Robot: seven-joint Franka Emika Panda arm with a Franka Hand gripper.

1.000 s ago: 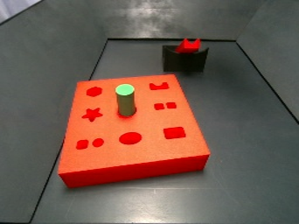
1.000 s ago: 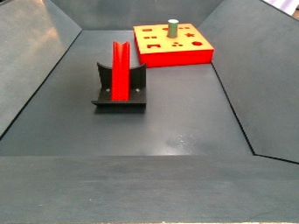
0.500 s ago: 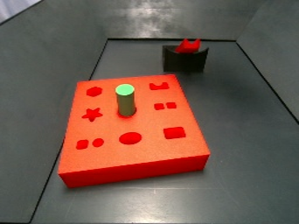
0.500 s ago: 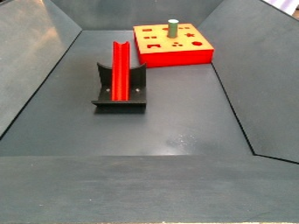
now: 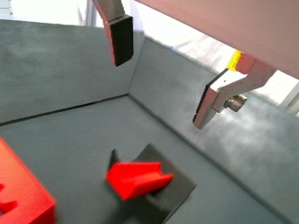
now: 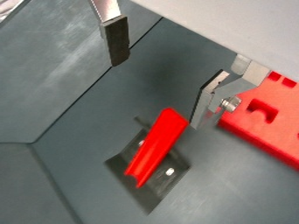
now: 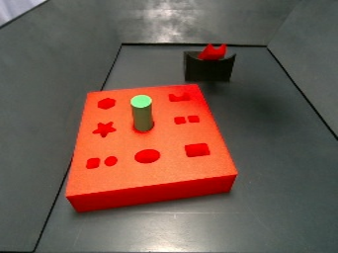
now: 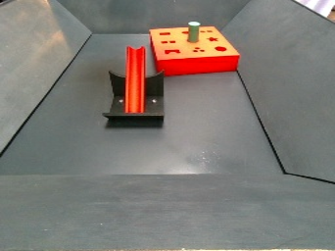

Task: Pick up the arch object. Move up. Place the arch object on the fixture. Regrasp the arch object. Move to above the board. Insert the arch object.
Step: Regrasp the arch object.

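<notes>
My gripper will slide the arch object in endwise, and the arch object will stand tall once it is inserted, because the board's notched hole (image 7: 180, 97) matches the arch object's forked end (image 7: 212, 51).
The arch object (image 8: 135, 78), a long slim red bar, lies along the dark fixture (image 8: 133, 111) near the board (image 7: 152, 153). Both wrist views look down on the arch object (image 6: 156, 149) (image 5: 138, 178) resting in the fixture (image 6: 149, 185) (image 5: 177, 198). My gripper (image 6: 163, 72) (image 5: 167, 70) hangs well above it, open, with nothing between its fingers (image 6: 115, 40) (image 5: 119, 40). Neither side view shows the gripper. In a side view the arch object (image 7: 214, 49) shows end-on atop the fixture (image 7: 209, 68).
A green cylinder peg (image 7: 141, 113) stands upright in the board's top face, also seen as a peg (image 8: 193, 30) on the board (image 8: 197, 57). The board's edge (image 6: 268, 118) (image 5: 21, 197) lies near the fixture. Sloped dark walls ring the floor.
</notes>
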